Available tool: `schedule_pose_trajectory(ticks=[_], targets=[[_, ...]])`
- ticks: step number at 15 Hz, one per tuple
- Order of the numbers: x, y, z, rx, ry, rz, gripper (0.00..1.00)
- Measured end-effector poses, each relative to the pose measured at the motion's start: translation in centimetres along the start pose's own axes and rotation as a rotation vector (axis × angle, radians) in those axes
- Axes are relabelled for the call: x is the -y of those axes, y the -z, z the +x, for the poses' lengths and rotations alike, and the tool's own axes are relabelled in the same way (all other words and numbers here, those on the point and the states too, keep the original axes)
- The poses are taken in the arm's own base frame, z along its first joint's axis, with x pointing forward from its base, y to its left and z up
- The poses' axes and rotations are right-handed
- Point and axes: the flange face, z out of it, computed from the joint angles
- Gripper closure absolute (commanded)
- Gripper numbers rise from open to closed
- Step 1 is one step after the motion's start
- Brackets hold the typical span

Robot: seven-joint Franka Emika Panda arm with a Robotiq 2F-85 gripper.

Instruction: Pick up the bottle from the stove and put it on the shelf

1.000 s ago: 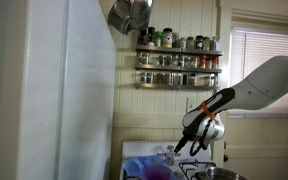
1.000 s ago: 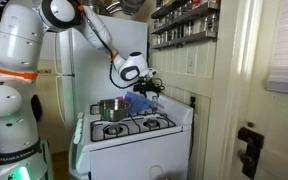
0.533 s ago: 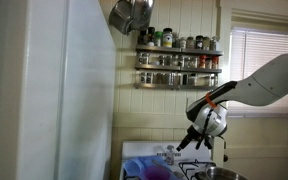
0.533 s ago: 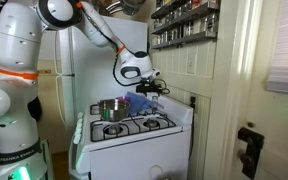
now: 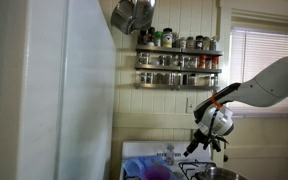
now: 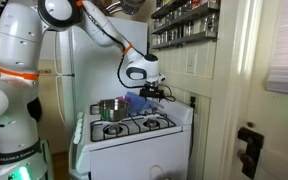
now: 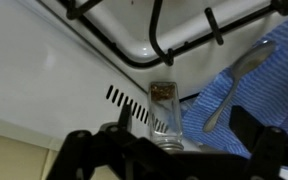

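Note:
The bottle's narrow sides (image 7: 164,100) face my open fingers, clear of the spoon. My gripper should keep moving forward until my fingers are on both sides of the bottle, then close.
In the wrist view a small clear bottle (image 7: 165,112) with brownish contents and a metal cap stands on the white stove (image 7: 44,60), next to the vent slots. My gripper (image 7: 187,125) is open, with the bottle between the dark fingers, nearer the left one and not touching it. In both exterior views the gripper (image 5: 196,148) (image 6: 156,93) hovers over the back of the stove (image 6: 134,128); in the first, the bottle stands just left of and below it. The shelf (image 5: 179,52) (image 6: 184,25), lined with jars, hangs on the wall above.
A blue striped cloth (image 7: 254,95) with a spoon (image 7: 239,72) lies right beside the bottle. A metal pot (image 6: 110,108) sits on a burner. A white fridge (image 5: 44,90) stands beside the stove. Pans (image 5: 131,14) hang near the shelf.
The arm has moved sideways along the back of the stove and risen slightly. The gripper stays open.

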Motion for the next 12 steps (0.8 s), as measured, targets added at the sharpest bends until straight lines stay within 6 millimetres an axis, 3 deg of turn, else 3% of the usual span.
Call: schedule_pose_trajectory(ticks=[5,12], targets=[[-0.1,-2.0,-0.1,0.035,-0.004,0.008,0.00],[-0.5,-1.7,0.6,0.009,0.008,-0.017,0.00]])
